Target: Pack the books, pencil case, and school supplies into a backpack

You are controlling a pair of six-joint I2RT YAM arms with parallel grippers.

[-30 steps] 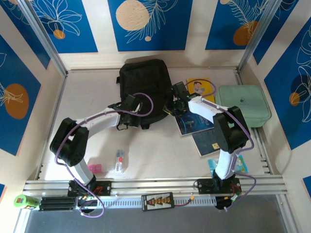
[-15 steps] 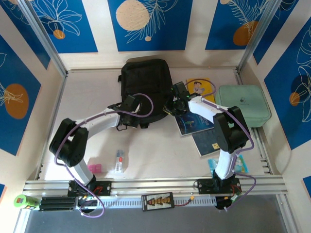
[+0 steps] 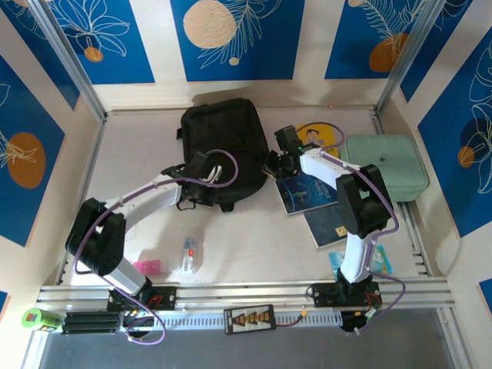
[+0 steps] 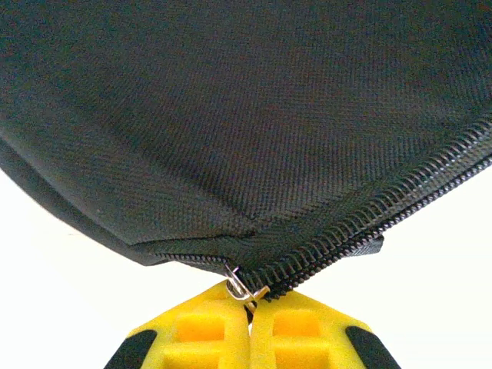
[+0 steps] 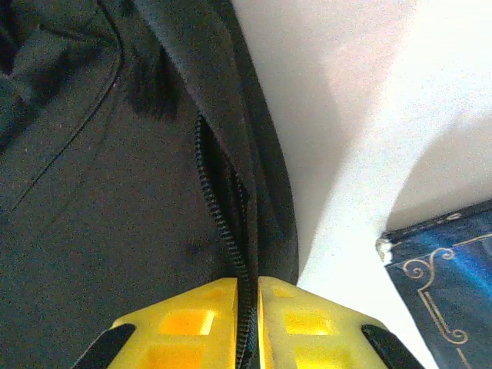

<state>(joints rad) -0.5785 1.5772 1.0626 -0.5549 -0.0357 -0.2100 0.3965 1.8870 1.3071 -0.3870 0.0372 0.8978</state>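
My left gripper should open and take the pull's black fabric tab farther out, because it is pinching the metal zipper pull tight against the backpack's bent corner.
The black backpack lies flat at the back centre of the table. My left gripper is at its near edge, shut on the metal zipper pull at the end of the zip. My right gripper is at the backpack's right side, shut on the backpack's zipper edge, which runs between the yellow fingers. Three books lie to the right: a yellow one, a dark blue one and a darker one. The blue book's corner shows in the right wrist view. A mint-green pencil case sits at the far right.
Small supplies lie near the front rail: pink erasers, a small clear item and a teal packet. Aluminium frame posts and blue patterned walls enclose the table on three sides.
The left gripper has shut on the zipper pull and drawn left. The backpack has shifted left and slightly toward the front. The right gripper keeps its hold.
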